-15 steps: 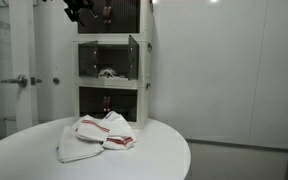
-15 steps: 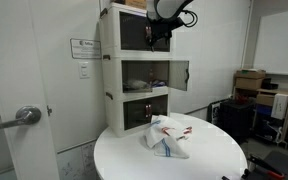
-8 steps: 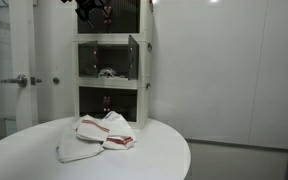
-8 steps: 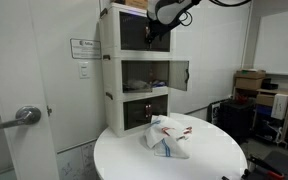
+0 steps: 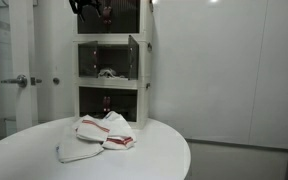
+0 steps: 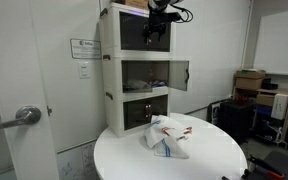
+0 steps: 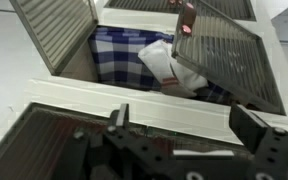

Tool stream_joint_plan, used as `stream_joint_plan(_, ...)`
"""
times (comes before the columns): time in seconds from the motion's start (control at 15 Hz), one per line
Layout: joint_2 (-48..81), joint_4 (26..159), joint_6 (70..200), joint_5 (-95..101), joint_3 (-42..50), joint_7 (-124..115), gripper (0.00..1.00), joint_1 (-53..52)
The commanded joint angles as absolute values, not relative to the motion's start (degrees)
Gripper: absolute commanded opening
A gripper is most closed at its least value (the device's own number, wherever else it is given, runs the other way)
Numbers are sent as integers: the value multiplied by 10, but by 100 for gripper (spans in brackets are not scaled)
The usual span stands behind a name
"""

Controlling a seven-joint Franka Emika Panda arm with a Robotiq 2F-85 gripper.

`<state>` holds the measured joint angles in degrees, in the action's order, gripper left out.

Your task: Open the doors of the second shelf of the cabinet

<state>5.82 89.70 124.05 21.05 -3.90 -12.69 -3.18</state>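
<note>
The cabinet door (image 5: pixel 87 60) nearest the room door is only partly open, so the robot's gripper should turn, move to the cabinet door's inner side (image 5: pixel 95 62) and push the cabinet door open wider.
In both exterior views the tall white cabinet (image 5: pixel 109 60) (image 6: pixel 134 70) stands on the back of the round table. The second shelf (image 5: pixel 106 60) (image 6: pixel 144 74) has its doors swung outward; one door (image 5: pixel 133 56) (image 6: pixel 180 73) sticks out edge-on. In the wrist view both doors (image 7: pixel 54 30) (image 7: pixel 229 55) stand apart, showing a blue checked cloth (image 7: pixel 124 45) and a pale item (image 7: pixel 169 65) inside. My gripper (image 5: pixel 87 8) (image 6: pixel 154 28) (image 7: pixel 184 120) hangs open and holds nothing, up in front of the top tier, above the open doors. Its fingers (image 7: pixel 119 115) hang well above the white frame rail (image 7: pixel 134 95).
The round white table (image 5: pixel 154 150) (image 6: pixel 214 155) carries a crumpled white cloth with red stripes (image 5: pixel 96 135) (image 6: pixel 169 137). A room door with a lever handle (image 5: pixel 19 80) (image 6: pixel 24 117) stands beside the cabinet. Boxes and clutter (image 6: pixel 252 90) sit at the far side.
My gripper has drifted slightly upward and sideways in front of the top tier, still open. The second shelf's doors have not moved.
</note>
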Motion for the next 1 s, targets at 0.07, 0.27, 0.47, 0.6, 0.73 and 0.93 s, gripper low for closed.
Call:
stream_joint_plan(0.07,74,831,1125,279,-28,-140,100,-48)
stream_joint_plan(0.27,63,850,1145,289,-29,-138,100,-44)
stream_joint_plan(0.47,67,845,1145,306,-28,-149,100,-47)
stream_joint_plan(0.6,68,845,1145,307,-28,-149,100,-47)
stream_joint_plan(0.73,72,841,1149,262,-34,-77,100,-40)
stream_joint_plan(0.93,72,839,1148,194,-36,33,100,-35)
